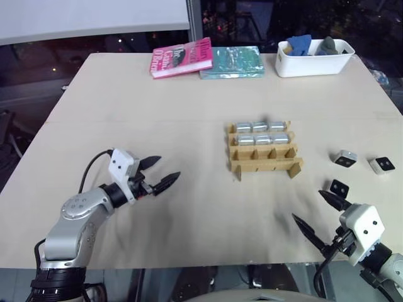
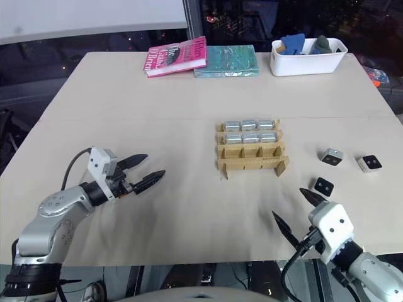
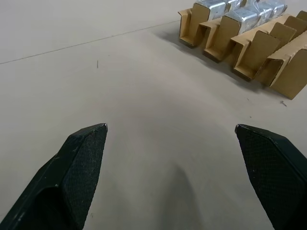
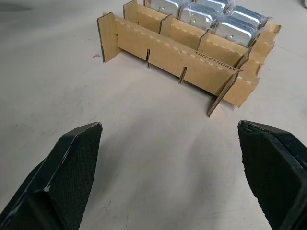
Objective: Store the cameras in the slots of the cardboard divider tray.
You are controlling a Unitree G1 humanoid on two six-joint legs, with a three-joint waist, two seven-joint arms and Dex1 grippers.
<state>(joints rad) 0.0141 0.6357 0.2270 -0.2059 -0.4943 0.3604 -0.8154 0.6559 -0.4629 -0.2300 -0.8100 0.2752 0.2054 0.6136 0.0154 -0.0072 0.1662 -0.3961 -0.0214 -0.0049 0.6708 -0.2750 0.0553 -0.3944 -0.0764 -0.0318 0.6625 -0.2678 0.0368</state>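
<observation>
With the camera [image 1: 382,165] farthest from the tray lying clear of its neighbours, my right gripper carries on toward it and closes on the camera's sides [image 1: 376,167].
The cardboard divider tray [image 1: 264,165] stands mid-table. Silvery cameras [image 1: 261,139] fill its two back rows, and the front row's slots are empty. Three loose cameras lie to the tray's right: one [image 1: 345,158], another [image 1: 382,165] beyond it, and a third [image 1: 340,187] nearer the front edge. My left gripper [image 1: 167,168] hovers open over bare table left of the tray, pointing toward it, with nothing between its fingers. At the front right my right gripper [image 1: 308,205] is open and empty, just in front of the nearest loose camera. The right wrist view faces the tray's front wall [image 4: 192,62].
A white bin [image 1: 315,63] holding blue and grey lumps stands at the back right. A pink book [image 1: 181,58] and a teal book [image 1: 232,61] lie at the back centre. The table's edges run close on the right and front.
</observation>
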